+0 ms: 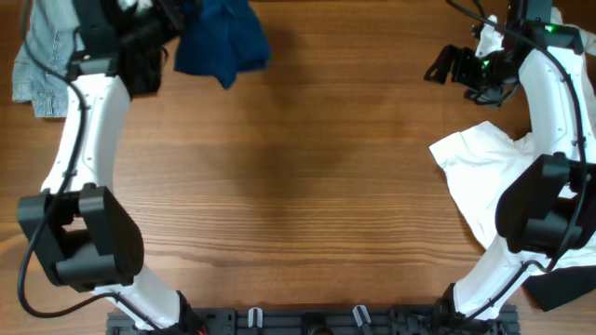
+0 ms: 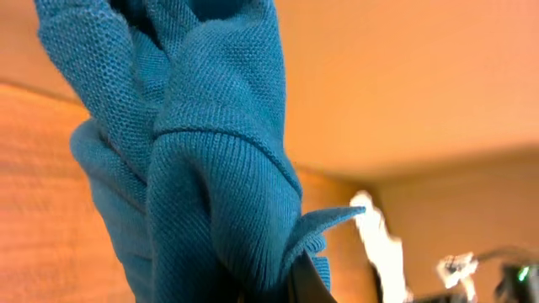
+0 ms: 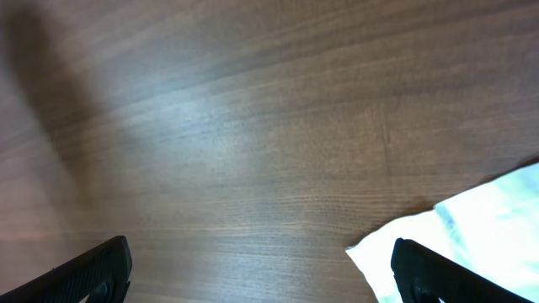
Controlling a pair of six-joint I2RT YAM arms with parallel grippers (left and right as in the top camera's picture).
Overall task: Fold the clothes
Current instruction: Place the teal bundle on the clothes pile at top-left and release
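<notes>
My left gripper keeps moving toward the pale denim piece [image 1: 43,76] and lets go of the dark blue T-shirt [image 1: 222,45] over it, since the T-shirt is hanging clear of the wood.
The dark blue T-shirt [image 1: 222,42] hangs bunched at the table's far left, lifted off the wood. My left gripper [image 1: 172,19] is shut on it; in the left wrist view the blue knit [image 2: 194,160] covers the left and middle of the frame, and the jaw tips just show at the bottom. The white shirt [image 1: 480,172] lies spread at the right edge, partly under my right arm; its corner shows in the right wrist view [image 3: 472,227]. My right gripper [image 1: 445,65] is open and empty above bare wood at the far right, fingers wide apart [image 3: 257,273].
A pale denim piece [image 1: 37,70] and a black garment [image 1: 140,65] lie at the far left corner behind my left arm. Another black piece [image 1: 563,279] lies at the near right edge. Bare wooden table [image 1: 298,186] spans the middle.
</notes>
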